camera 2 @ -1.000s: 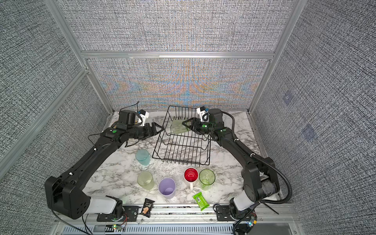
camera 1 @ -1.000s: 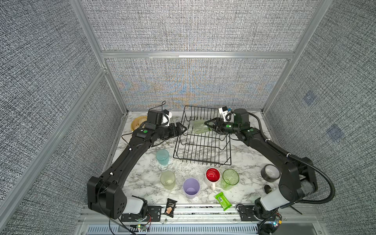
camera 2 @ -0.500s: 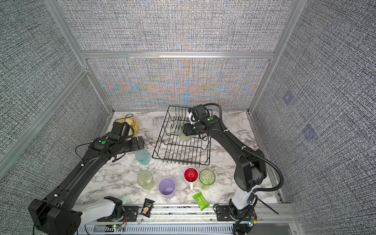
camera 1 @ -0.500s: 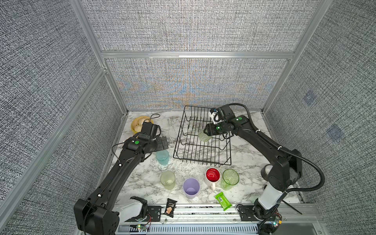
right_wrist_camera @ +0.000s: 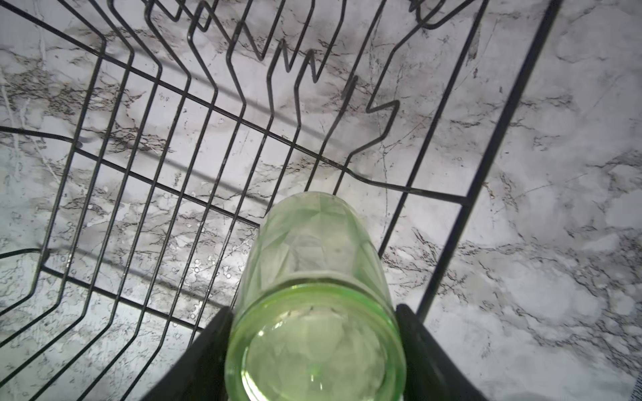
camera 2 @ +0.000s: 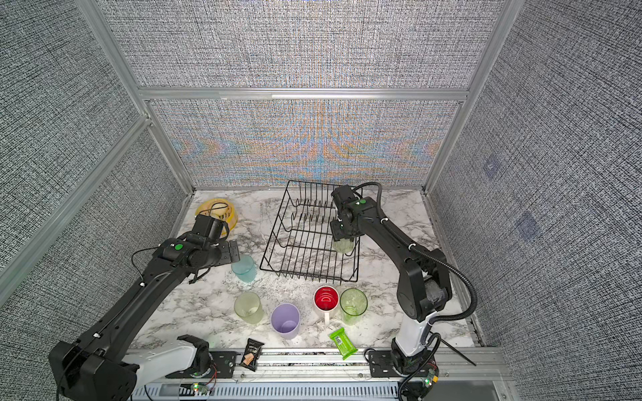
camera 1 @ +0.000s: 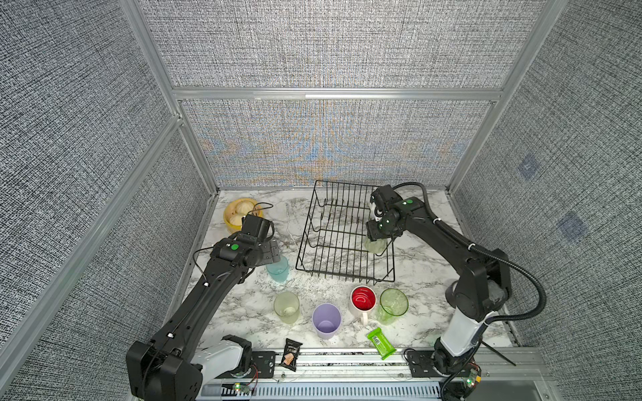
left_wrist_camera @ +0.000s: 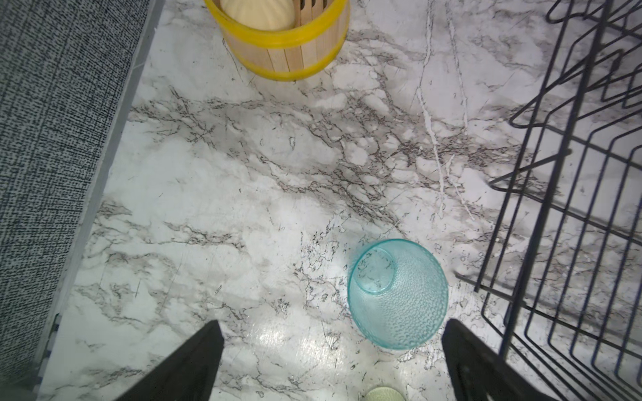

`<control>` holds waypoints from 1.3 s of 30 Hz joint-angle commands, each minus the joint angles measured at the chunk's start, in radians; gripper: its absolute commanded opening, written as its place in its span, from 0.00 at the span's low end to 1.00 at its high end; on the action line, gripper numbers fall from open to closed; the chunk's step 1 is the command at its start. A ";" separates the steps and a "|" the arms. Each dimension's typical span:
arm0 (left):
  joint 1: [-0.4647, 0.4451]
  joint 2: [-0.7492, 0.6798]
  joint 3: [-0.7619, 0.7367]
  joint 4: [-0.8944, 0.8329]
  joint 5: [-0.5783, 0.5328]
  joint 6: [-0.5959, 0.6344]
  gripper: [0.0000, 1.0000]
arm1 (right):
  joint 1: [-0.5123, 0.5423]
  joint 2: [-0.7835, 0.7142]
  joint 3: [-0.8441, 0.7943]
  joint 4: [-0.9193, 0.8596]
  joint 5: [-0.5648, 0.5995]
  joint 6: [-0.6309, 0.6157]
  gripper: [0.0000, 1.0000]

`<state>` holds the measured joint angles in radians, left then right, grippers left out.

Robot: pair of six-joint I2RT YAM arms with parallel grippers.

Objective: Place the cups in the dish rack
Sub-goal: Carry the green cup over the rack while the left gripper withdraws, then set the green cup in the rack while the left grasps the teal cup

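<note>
My left gripper should lift the teal cup, tip it and pass the cup's base point(left_wrist_camera: 374, 270) to my right gripper, because the cup stands with its opening up point(camera 1: 277, 267) outside the rack.
The black wire dish rack point(camera 1: 347, 276) point(camera 2: 312, 274) stands mid-table. My right gripper point(right_wrist_camera: 312, 310) is shut on a clear green tumbler point(right_wrist_camera: 312, 243) point(camera 1: 375, 245) point(camera 2: 343, 245), held mouth down inside the rack's right front part. My left gripper point(left_wrist_camera: 332, 324) point(camera 1: 270, 248) hangs open over the marble, with the upright teal cup point(left_wrist_camera: 397, 295) point(camera 1: 278, 269) just inside one finger. In both top views a frosted yellow-green cup point(camera 1: 286, 307), a lavender cup point(camera 1: 326, 321), a red-lined white mug point(camera 1: 363, 300) and another green tumbler point(camera 1: 392, 305) stand in a front row.
A round yellow steamer basket point(camera 1: 239, 215) point(left_wrist_camera: 285, 45) with buns sits at the back left by the wall. A dark snack packet point(camera 1: 291, 354) and a green packet point(camera 1: 381, 343) lie at the front edge. Grey panel walls enclose three sides.
The right arm carried the green tumbler from the rack's back rim down toward its right front and turned it mouth down. The left arm pulled back from the rack to above the teal cup.
</note>
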<state>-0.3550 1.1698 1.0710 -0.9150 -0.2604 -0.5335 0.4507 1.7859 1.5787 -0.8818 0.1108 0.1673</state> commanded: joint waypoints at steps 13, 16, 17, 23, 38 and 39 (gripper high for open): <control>0.004 0.052 -0.057 0.008 -0.033 -0.066 0.89 | -0.038 0.155 0.087 0.077 -0.091 0.011 0.58; 0.006 0.067 -0.055 0.001 -0.039 -0.078 0.85 | -0.039 0.175 0.096 0.071 -0.105 0.005 0.60; 0.005 0.071 -0.057 0.002 -0.039 -0.079 0.85 | -0.037 0.179 0.098 0.066 -0.101 0.004 0.61; 0.005 0.088 -0.049 -0.009 -0.030 -0.088 0.85 | -0.038 0.142 0.075 0.065 -0.094 0.001 0.80; 0.005 0.117 -0.091 0.032 0.050 -0.109 0.84 | -0.035 -0.178 -0.126 0.137 -0.039 0.044 0.91; 0.005 0.130 -0.091 0.040 0.052 -0.108 0.83 | -0.034 -0.202 -0.143 0.147 -0.043 0.039 0.91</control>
<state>-0.3508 1.2804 0.9771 -0.9058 -0.2253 -0.6327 0.4149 1.6238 1.4593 -0.7700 0.0486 0.2043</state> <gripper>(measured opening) 0.835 0.914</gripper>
